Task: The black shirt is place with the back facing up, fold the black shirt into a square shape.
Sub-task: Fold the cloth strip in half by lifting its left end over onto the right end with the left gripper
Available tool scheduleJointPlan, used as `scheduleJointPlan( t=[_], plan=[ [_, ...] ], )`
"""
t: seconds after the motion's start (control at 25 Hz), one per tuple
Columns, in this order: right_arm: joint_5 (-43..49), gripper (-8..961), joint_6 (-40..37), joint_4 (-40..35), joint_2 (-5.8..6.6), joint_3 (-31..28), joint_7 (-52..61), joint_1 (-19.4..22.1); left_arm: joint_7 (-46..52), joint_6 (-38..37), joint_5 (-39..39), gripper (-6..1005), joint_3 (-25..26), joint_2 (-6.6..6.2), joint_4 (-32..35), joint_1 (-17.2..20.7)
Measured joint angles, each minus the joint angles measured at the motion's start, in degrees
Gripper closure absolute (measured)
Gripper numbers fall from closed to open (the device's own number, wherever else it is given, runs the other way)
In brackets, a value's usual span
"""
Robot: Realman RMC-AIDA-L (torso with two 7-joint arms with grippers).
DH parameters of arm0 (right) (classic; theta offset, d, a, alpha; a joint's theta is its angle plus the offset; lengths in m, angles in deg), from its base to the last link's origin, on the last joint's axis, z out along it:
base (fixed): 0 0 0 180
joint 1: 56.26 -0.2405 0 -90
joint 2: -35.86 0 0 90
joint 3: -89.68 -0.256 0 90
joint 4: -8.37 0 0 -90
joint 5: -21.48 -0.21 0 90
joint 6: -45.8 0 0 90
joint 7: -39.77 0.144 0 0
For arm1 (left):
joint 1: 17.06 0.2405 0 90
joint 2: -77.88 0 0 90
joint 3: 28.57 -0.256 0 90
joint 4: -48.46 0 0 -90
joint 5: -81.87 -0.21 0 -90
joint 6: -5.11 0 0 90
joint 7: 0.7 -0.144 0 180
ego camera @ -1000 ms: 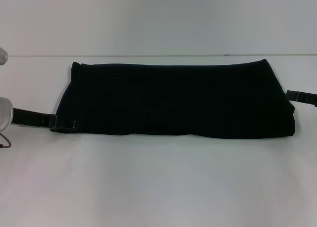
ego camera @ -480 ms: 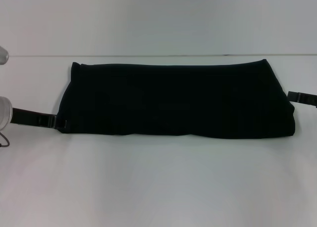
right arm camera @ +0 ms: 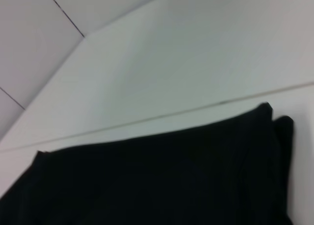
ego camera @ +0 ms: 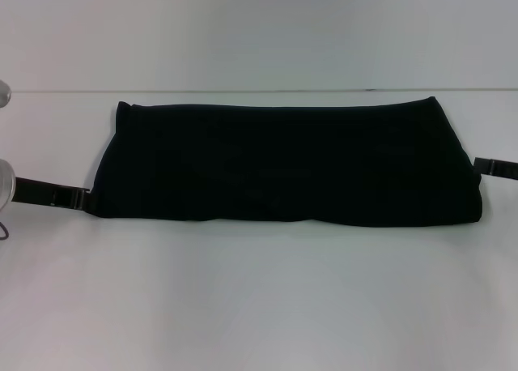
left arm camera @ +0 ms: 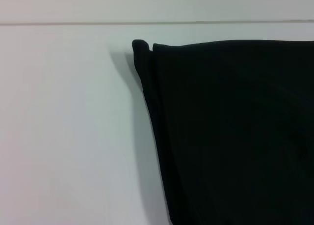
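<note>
The black shirt's near edge [ego camera: 263, 220] is wavy. I should grab the shirt's near corner [ego camera: 476, 217] on my right gripper's side with that gripper, and both grippers should pull the shirt's edge straight.
The black shirt [ego camera: 283, 164] lies flat on the white table [ego camera: 259, 298], folded into a long plain black band running left to right, with no print showing. My left gripper [ego camera: 81, 198] is low over the table, at the shirt's near left corner, its fingertips in the cloth. My right gripper [ego camera: 482, 165] is just off the shirt's right edge. The left wrist view shows the shirt's left end [left arm camera: 235, 136] with its far corner. The right wrist view shows the shirt's right end [right arm camera: 157, 181]. Neither wrist view shows fingers.
A seam in the table [ego camera: 259, 91] runs just behind the shirt, with more white tabletop beyond it. White tabletop stretches in front of the shirt and to both sides.
My left gripper has drawn back to the left, to the shirt's near left corner. My right gripper has moved slightly to the right. The shirt has not moved.
</note>
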Motion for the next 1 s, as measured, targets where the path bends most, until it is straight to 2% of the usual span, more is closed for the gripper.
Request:
scheduleJointPlan(
  t=[0.16,0.52,0.64,0.76,1.0],
  plan=[
    [1.04,367,1.17,0.06,-0.05,0.1,0.15,-0.09,-0.02,-0.87,-0.03,998,0.0,0.04,0.38,0.11],
    [3.62,377,4.11,3.47,-0.48,1.66,0.24,-1.82,-0.11,-1.56,-0.04,998,-0.06,0.09,0.88,0.12],
    [3.64,380,6.29,4.58,-0.97,2.81,0.25,-2.32,-0.11,-1.52,-0.04,997,-0.06,0.08,0.76,0.03],
    [3.63,388,7.05,4.69,-1.39,3.03,0.25,-2.4,-0.12,-1.45,-0.04,997,-0.05,0.05,0.78,-0.01],
    [3.58,403,7.23,4.38,-1.48,2.68,0.27,-2.04,-0.33,-1.04,-0.04,997,-0.03,0.02,0.5,-0.2]
  ],
)
